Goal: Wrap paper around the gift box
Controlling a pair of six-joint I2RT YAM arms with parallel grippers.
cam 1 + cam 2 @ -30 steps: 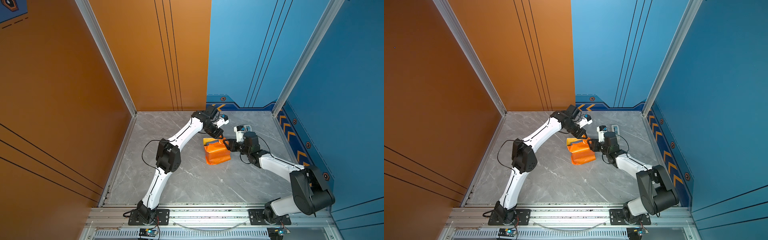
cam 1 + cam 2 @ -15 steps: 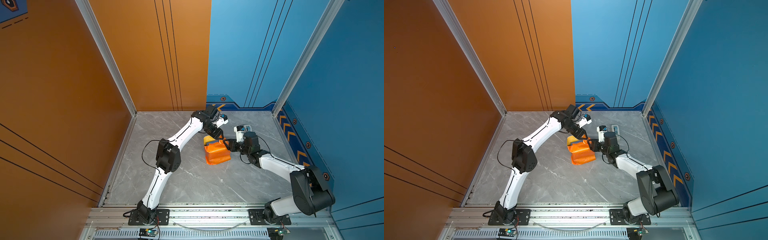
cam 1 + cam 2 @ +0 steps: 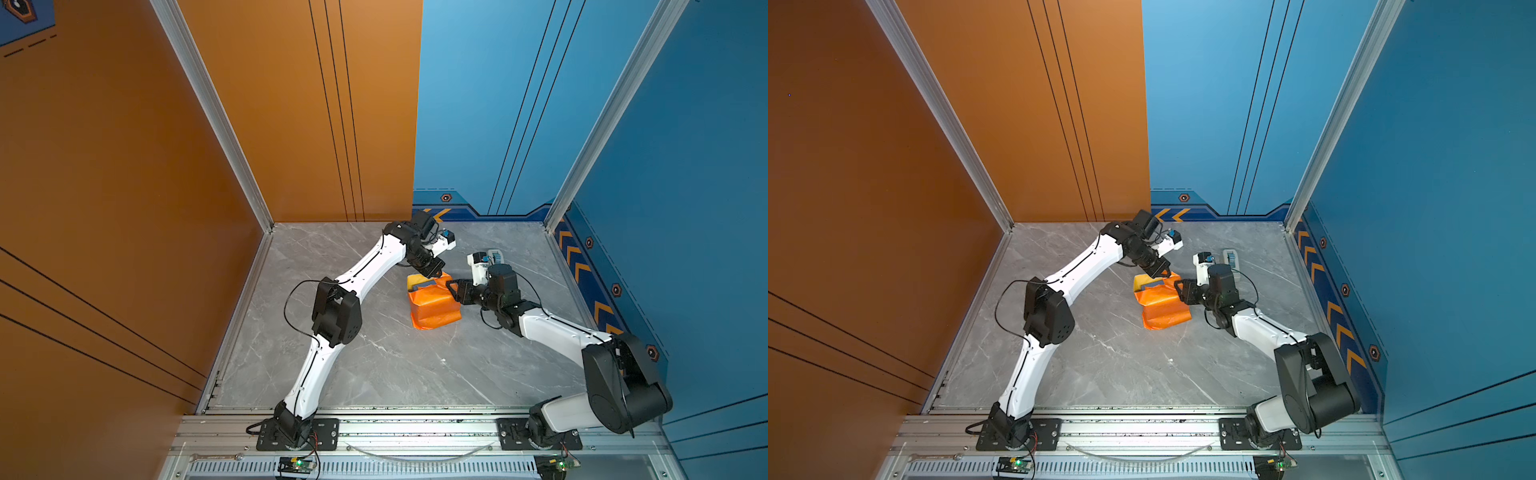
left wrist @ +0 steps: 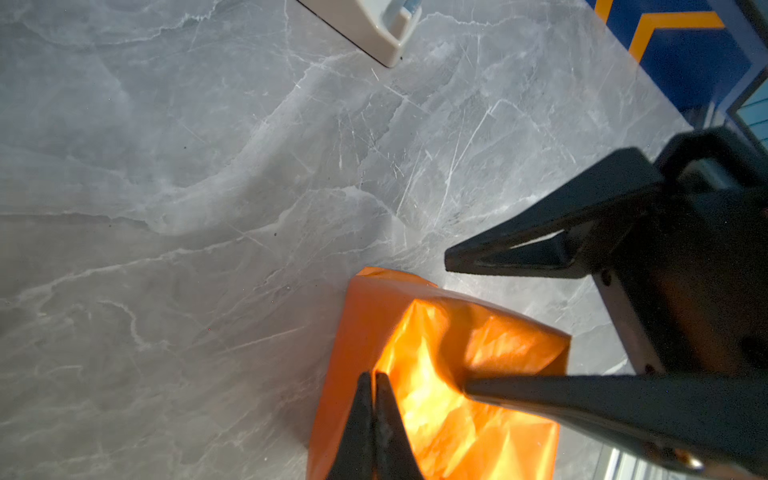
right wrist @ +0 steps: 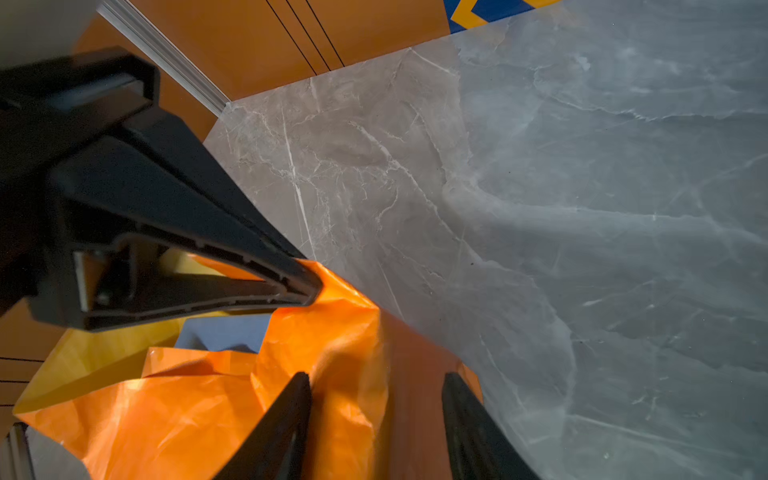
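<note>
I should clamp the paper's fold with my right gripper, because my left gripper is pinching the fold at my right gripper's corner (image 3: 444,280). That will free my left gripper for the paper's opposite side (image 3: 411,295).
The gift box (image 5: 224,332) is mostly covered by the paper (image 3: 434,307). A strip of its blue top shows in both top views (image 3: 424,286) (image 3: 1152,286). The paper is orange outside, and its pale yellow inner face (image 5: 83,365) shows at the open far end. My left gripper (image 4: 372,376) is shut on a raised fold of the paper at the parcel's far edge (image 3: 433,272) (image 5: 311,286). My right gripper (image 5: 376,378) is open at the parcel's right corner (image 3: 451,289). One of its fingers (image 5: 291,415) lies over the papered top and the other beside it.
A white-grey tape dispenser (image 3: 496,255) (image 3: 1230,257) (image 4: 374,25) stands on the marble table just behind the right wrist. Orange and blue walls close the table in at the back and sides. An aluminium rail (image 3: 415,428) runs along the front edge.
The left jaws closed a little further on the paper fold. Both arms have stayed almost in place beside the parcel.
</note>
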